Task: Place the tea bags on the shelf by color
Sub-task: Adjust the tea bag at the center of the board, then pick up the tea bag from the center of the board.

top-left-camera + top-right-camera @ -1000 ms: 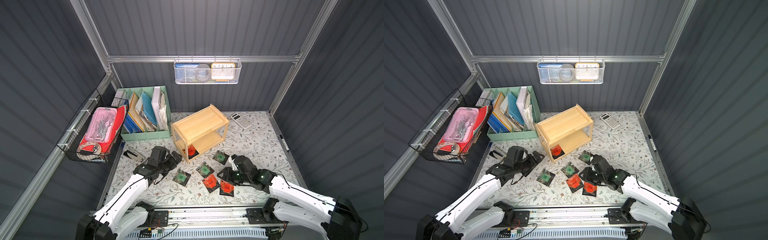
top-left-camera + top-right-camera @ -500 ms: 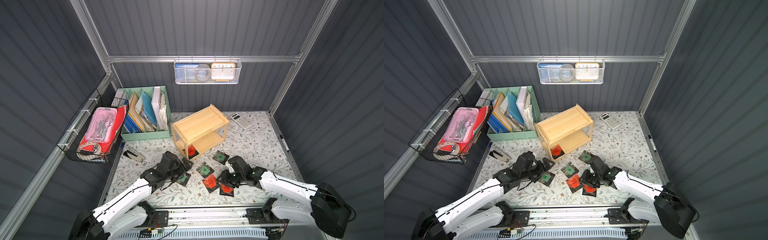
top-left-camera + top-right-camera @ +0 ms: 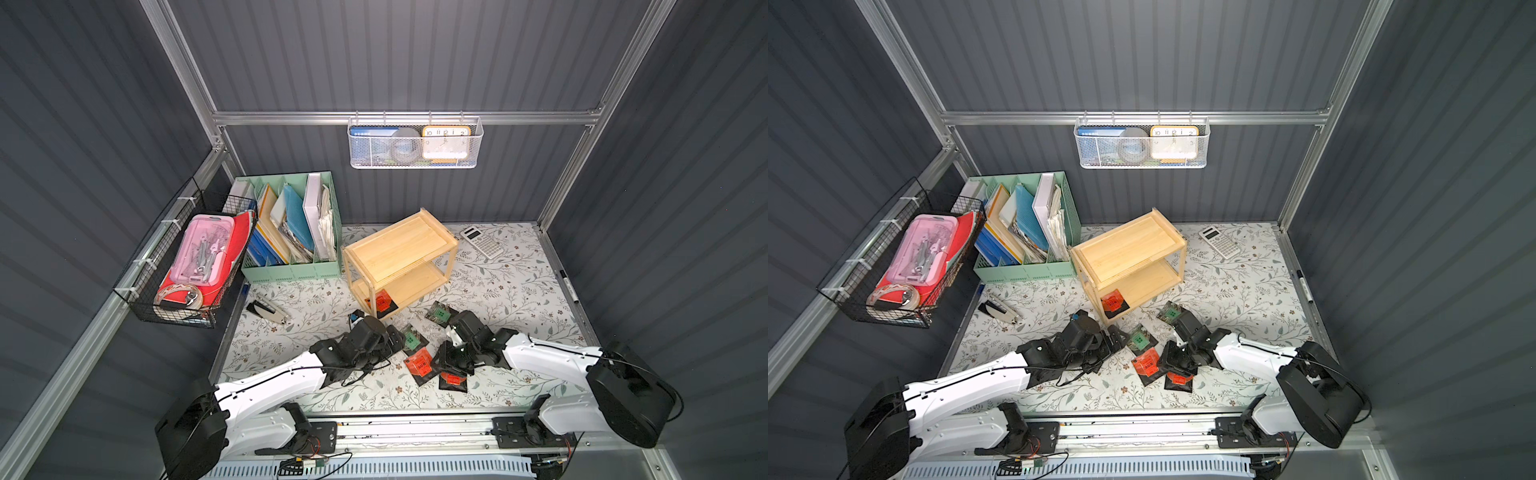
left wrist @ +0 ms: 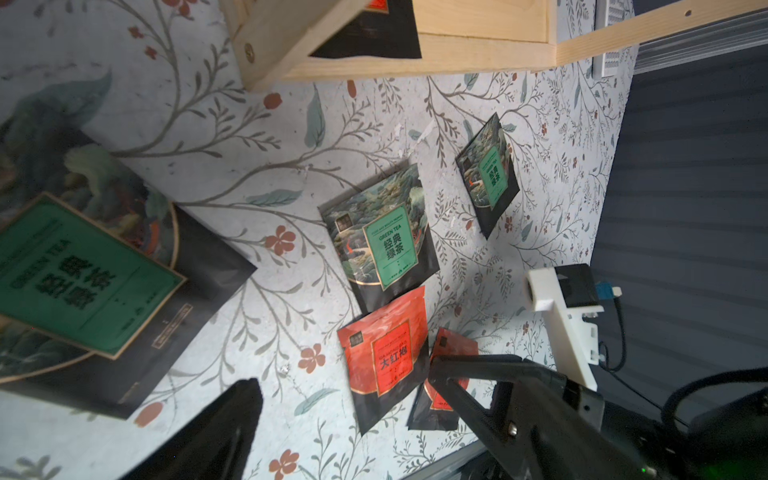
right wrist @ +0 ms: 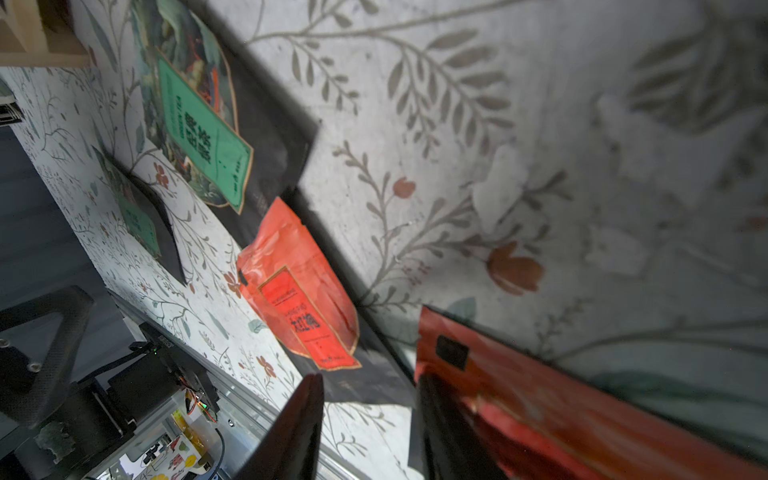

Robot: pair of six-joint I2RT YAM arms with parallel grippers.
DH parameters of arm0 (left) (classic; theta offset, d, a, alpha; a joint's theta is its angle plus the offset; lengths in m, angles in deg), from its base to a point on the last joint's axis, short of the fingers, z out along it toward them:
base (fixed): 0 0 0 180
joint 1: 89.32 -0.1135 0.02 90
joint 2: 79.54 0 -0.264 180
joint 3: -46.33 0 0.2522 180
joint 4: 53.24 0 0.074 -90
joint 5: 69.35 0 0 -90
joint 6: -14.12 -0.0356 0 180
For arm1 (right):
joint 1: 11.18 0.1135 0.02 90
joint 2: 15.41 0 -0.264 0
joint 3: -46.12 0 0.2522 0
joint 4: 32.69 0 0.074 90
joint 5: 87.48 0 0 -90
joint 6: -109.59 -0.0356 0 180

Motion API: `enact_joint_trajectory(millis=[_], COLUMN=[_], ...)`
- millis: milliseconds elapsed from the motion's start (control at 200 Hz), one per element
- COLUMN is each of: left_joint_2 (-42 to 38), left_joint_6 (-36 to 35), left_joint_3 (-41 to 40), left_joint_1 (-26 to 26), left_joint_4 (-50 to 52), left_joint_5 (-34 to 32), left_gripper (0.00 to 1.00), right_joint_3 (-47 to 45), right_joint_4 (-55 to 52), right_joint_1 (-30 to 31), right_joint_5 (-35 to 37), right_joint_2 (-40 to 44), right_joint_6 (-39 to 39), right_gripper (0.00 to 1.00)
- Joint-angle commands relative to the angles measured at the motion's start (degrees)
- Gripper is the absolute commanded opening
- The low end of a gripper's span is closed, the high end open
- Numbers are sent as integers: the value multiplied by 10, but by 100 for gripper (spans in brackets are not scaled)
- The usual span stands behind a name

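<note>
I can see one finger of my right gripper over the front red tea bag's corner [image 5: 432, 345], so I should move back and bring the two fingers to either side of its side edge [image 3: 440, 384].
The light wooden shelf [image 3: 399, 257] stands mid-table with one red tea bag [image 3: 381, 301] on its lower tier. Two green tea bags [image 3: 440, 312] [image 3: 411, 338] and two red ones [image 3: 420, 365] [image 3: 454, 380] lie on the floral mat in front. A third green tea bag [image 4: 83, 282] shows large in the left wrist view, just off my left gripper [image 4: 345, 376], which is open and low over the mat [image 3: 392, 336]. My right gripper [image 5: 374, 415] is open above the front red bag [image 5: 561, 395], with one finger at that bag's edge [image 3: 451, 361].
A mint-green file organizer [image 3: 291, 232] stands left of the shelf and a calculator [image 3: 482, 243] lies behind it to the right. A stapler [image 3: 266, 309] lies at the left, a pen [image 3: 567, 286] along the right edge. A black wire basket [image 3: 187, 266] hangs on the left wall.
My left arm has swung right, over the nearest green tea bag, which it now covers in the top views. My right gripper has come in low over the front red tea bag.
</note>
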Motion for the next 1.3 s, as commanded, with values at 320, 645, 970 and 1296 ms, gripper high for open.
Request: enact_joint_trajectory(millis=[320,645,970,1296], left_joint_2=[52,126,196,236], left_joint_6=[21,1,-9,-12], left_joint_3=[28,53,69,76], left_joint_1=[32,37,38,38], left_joint_4=[-36,-97,-154,-174], left_joint_5=[-24,-5,21,45], left_gripper=[100,100,100,100], right_joint_3=[-1,-29,-118,-141], right_joint_4=[48,-13,-20,-33], right_joint_1=[-2,-2,-2,3], right_joint_5=[-3,46,46,45], right_joint_2=[-9,118,250,295], right_joint_6=[-32,-60,-173,-199], right_gripper=[42,46,45,44])
